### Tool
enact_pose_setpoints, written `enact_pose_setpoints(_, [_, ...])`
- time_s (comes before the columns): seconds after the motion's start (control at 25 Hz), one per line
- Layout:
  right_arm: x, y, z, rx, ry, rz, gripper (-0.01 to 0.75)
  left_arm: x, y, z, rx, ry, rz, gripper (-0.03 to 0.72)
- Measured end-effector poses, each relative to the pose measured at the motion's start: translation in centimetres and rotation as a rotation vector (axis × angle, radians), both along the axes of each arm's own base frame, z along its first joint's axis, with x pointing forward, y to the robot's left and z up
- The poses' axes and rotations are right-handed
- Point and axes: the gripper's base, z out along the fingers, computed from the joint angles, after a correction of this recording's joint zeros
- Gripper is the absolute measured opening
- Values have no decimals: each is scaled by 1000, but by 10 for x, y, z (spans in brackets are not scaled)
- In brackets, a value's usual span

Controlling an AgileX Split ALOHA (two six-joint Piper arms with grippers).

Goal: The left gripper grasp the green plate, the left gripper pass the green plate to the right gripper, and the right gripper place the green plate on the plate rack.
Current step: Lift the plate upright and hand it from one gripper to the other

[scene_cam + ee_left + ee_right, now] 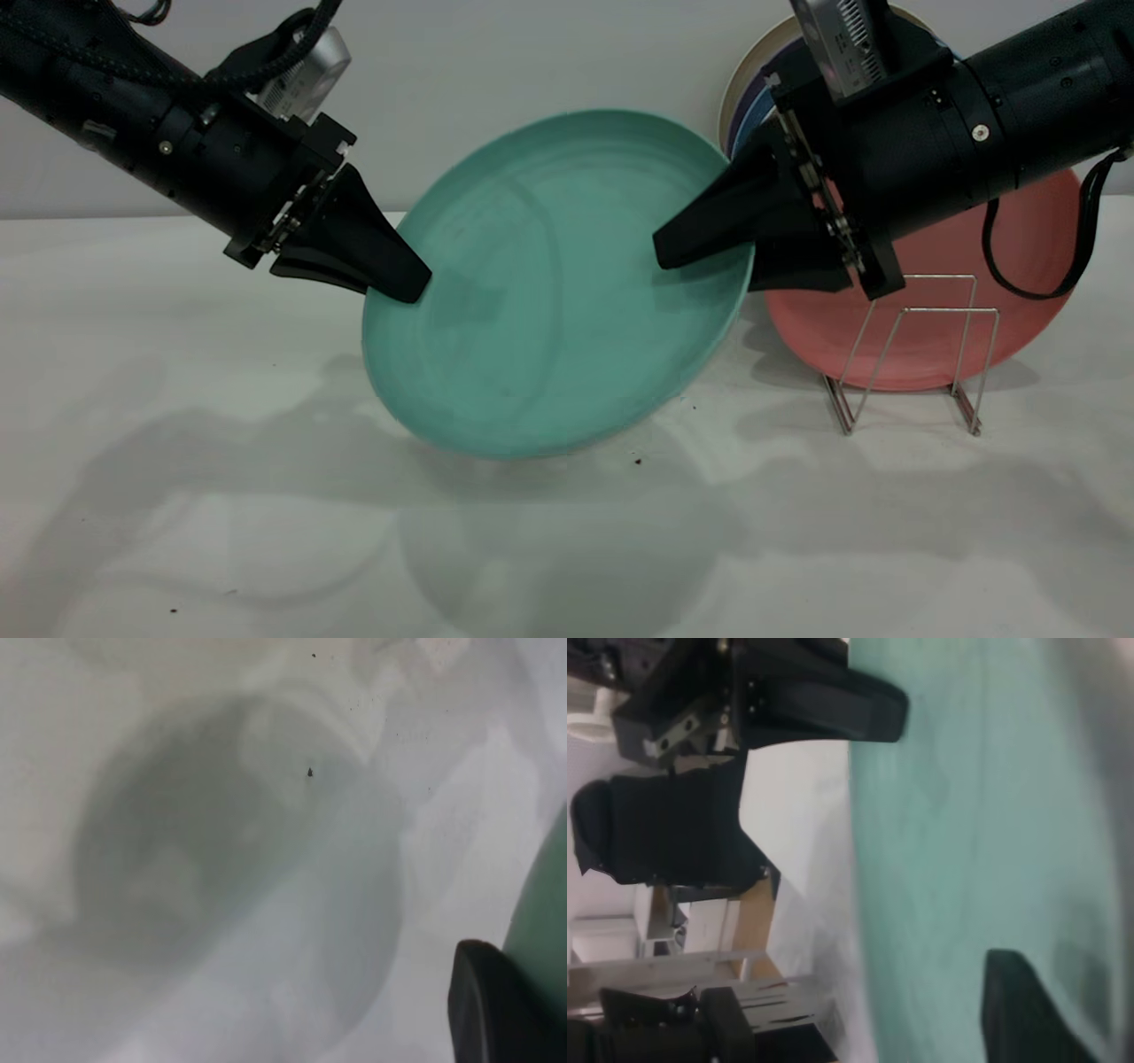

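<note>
Both my grippers hold the green plate's rim. I should open my left gripper and back it off before my right gripper takes the plate to the rack.
The green plate hangs tilted above the table, its face towards the exterior camera. My left gripper is shut on its left rim, and my right gripper is closing on its right rim, one finger across the face and one behind. In the left wrist view a dark finger lies against the green plate. The right wrist view shows my own finger on the green plate, with the left gripper at the far rim. The plate rack stands at the right, just behind the right arm.
A salmon-pink plate stands in the rack, partly hidden by the right arm. Cream and blue plates stand in the rack behind it. The white table stretches out under and in front of the held plate, with a few dark specks.
</note>
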Motion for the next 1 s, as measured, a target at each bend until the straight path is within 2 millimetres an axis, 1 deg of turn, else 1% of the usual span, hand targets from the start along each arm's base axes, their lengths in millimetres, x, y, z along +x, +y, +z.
enact_pose_setpoints(0.04, [0,-1,-1,-16,-9,0,174,0,0,0,-4,4,3,41])
enact_pose_setpoints(0.08, [1,-1,-2,-25,-21,0,171,0,0,1,-8,5,3,62])
enact_pose_setpoints(0.16, [1,-1,-3,-30,-38,13,166,-1,-1,3,-15,8,-7,129])
enact_pose_setpoints(0.28, [1,-1,-3,-37,-60,30,136,-4,-1,8,-27,7,-29,299])
enact_pose_setpoints(0.36, [0,-1,-2,-41,-86,45,122,-5,0,15,-19,-13,-40,436])
enact_pose_setpoints(0.48, [1,-2,3,-52,-151,65,78,-8,1,36,-7,-74,-68,596])
enact_pose_setpoints(0.52, [1,-2,7,-55,-172,66,75,-10,2,44,3,-99,-78,632])
enact_pose_setpoints(0.6, [1,-6,19,-74,-223,68,75,-15,4,59,34,-148,-105,665])
enact_pose_setpoints(0.72, [1,-20,33,-134,-297,72,75,-23,8,85,84,-208,-117,672])
enact_pose_setpoints(0.88, [-3,-44,58,-241,-415,91,75,-38,13,121,130,-298,-116,648])
enact_pose_setpoints(1.0, [-4,-57,81,-332,-549,74,75,-48,15,144,153,-369,-122,623])
